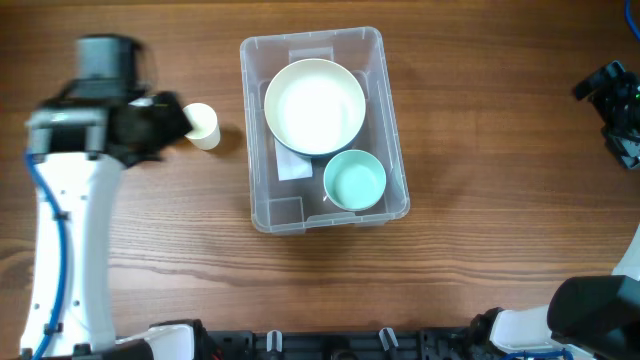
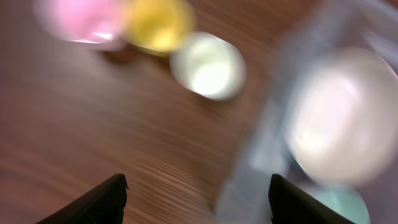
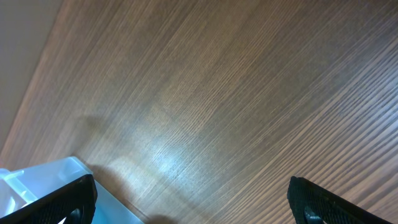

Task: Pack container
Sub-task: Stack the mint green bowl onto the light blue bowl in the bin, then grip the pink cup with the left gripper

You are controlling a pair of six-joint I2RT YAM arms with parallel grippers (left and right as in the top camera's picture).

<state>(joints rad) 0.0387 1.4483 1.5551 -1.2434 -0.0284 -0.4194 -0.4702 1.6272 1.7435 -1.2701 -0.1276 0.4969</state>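
The pink cup at the row's end has open wood (image 2: 28, 46) beside it, so the robot's left gripper should keep going, fingers open, toward its free side (image 2: 59, 22) and close there.
The clear container (image 1: 396, 150) stands mid-table. Inside it are a large white bowl (image 1: 314, 106) and a small teal bowl (image 1: 354, 180). A cream cup (image 1: 203, 126) stands on the table left of the container, just beside my left gripper (image 1: 165, 125). The left wrist view is blurred: the jaws (image 2: 199, 196) are open and empty above the wood, with the cream cup (image 2: 208, 65) ahead and the container (image 2: 261, 168) to the right. My right gripper (image 1: 615, 110) is at the far right, open and empty (image 3: 193, 202), with a container corner (image 3: 37, 186) at lower left.
In the left wrist view a pink cup (image 2: 81, 22) and a yellow cup (image 2: 158, 25) stand beyond the cream cup; overhead they are hidden under the left arm (image 1: 70, 230). The wooden table (image 1: 500, 250) surrounds everything.
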